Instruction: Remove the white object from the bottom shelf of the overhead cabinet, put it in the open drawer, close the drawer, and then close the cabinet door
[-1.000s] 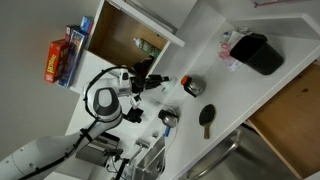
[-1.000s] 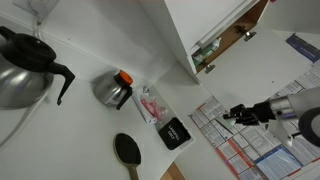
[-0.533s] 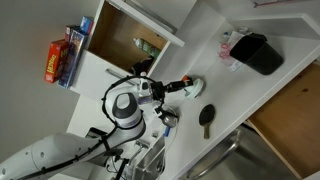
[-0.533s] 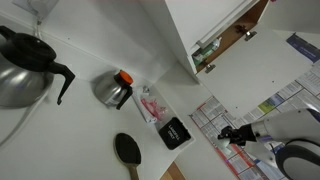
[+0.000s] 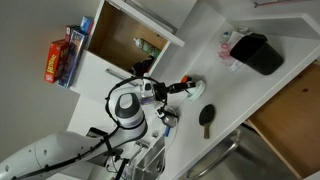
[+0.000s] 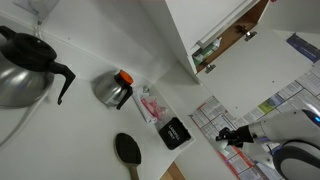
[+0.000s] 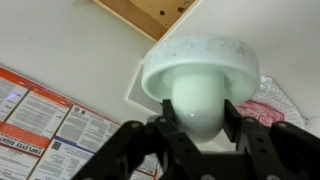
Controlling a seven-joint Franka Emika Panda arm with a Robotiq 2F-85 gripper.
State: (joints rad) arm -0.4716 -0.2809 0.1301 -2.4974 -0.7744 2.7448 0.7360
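My gripper keeps carrying the white object (image 7: 198, 104), held by its stem, until the object is over the drawer's bottom, because the open drawer's bottom (image 5: 298, 114) is clear.
In the wrist view my gripper (image 7: 198, 118) is shut on the white object (image 7: 200, 70), a pale, rounded, mushroom-like piece with a wide rim; one finger (image 7: 232, 115) presses each side of its stem. Above it shows the wood interior of the open drawer (image 7: 160, 12). In both exterior views the gripper (image 5: 180, 88) (image 6: 232, 135) hangs in front of the white wall, clear of the open cabinet (image 5: 130, 35) (image 6: 228, 35). The open drawer (image 5: 292, 112) shows its wood interior at the lower right. The door's green stickers are not visible.
A black box (image 5: 258, 52) and a black ping-pong paddle (image 5: 206, 120) lie on the white surface. Red-and-yellow boxes (image 5: 62, 55) stand beside the cabinet. A black kettle (image 6: 25, 65), a steel carafe (image 6: 115, 88), a small black box (image 6: 175, 132) and printed sheets (image 7: 45, 125) are nearby.
The arm has drawn away from the cabinet opening with the white object in its grip. Most of the move came in the first half second; since then it has shifted only slightly.
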